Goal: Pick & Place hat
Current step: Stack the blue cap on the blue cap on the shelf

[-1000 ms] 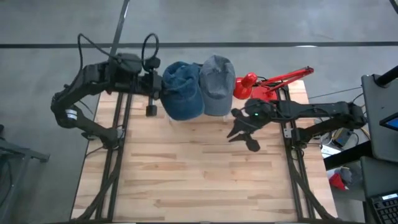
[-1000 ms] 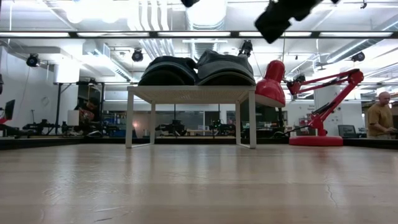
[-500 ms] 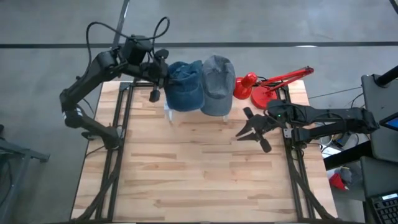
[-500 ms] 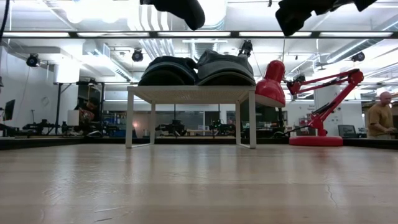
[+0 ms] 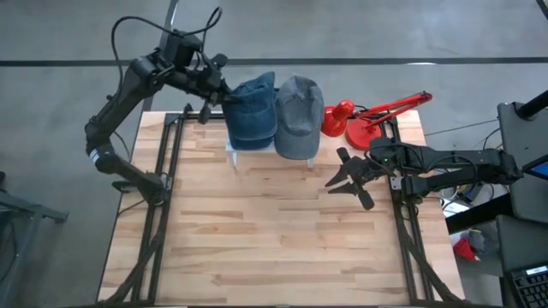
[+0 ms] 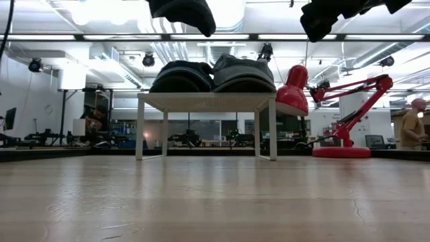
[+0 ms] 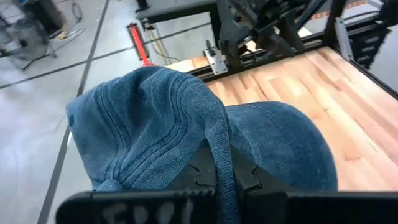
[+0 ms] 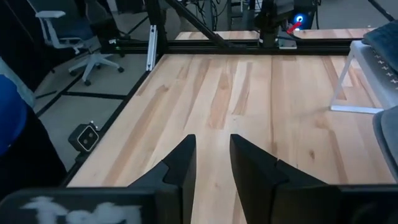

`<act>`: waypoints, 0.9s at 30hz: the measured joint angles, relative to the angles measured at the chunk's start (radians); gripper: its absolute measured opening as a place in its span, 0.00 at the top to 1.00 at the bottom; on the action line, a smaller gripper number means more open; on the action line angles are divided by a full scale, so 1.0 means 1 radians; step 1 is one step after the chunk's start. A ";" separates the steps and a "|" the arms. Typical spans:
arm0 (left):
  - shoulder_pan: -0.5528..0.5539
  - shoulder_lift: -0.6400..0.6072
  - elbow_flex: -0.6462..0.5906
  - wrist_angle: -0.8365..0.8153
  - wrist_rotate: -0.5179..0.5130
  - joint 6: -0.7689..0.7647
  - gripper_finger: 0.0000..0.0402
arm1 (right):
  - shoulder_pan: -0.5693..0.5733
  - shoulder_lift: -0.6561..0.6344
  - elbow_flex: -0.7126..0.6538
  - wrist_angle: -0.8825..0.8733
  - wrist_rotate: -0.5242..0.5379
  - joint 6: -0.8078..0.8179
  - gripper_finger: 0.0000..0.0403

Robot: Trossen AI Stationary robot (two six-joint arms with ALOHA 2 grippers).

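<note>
The blue hat (image 6: 185, 15) hangs over the dark hat (image 6: 180, 78) with both brims toward the near edge, so my left gripper should keep lowering until they nest, and then let go.
A blue hat (image 5: 251, 115) hangs above the small white stand (image 6: 208, 101) at the table's far side, with my left gripper (image 5: 214, 96) shut on its left side. It shows at the low view's top edge as a dark shape (image 6: 183, 12). On the stand's top rest a dark hat (image 6: 180, 76) and a grey hat (image 5: 300, 115), side by side. In the high view the blue hat covers the dark one. My right gripper (image 5: 344, 180) hovers open over the table, right of the stand, with nothing between its fingers (image 8: 180, 163). My left gripper pinches a raised fold of the blue hat's cloth (image 7: 214, 140) between its two fingers. It comes from the table's far left, slanting a little downward. The hat is lifted clear of the stand and bulges out ahead of and beside the fingers.
A red desk lamp (image 5: 360, 120) stands at the far right, next to the stand. The wooden tabletop (image 5: 274, 239) lies bare toward the near edge. Black frame rails (image 5: 163, 188) run along both sides. A person (image 6: 410, 124) stands in the room beyond.
My left gripper has swung toward the table's far edge and turned, carrying the blue hat; the hat has come into the low view's top edge. My right gripper has drawn back toward the table's right edge, then kept still.
</note>
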 joint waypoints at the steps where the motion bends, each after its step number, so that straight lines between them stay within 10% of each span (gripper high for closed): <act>1: 0.006 0.007 0.000 -0.003 0.017 0.020 1.00 | 0.000 0.000 0.000 -0.001 0.002 0.000 0.76; 27: 0.161 0.090 -0.064 -0.068 0.272 0.338 1.00 | -0.002 0.002 0.000 0.005 0.126 0.018 0.81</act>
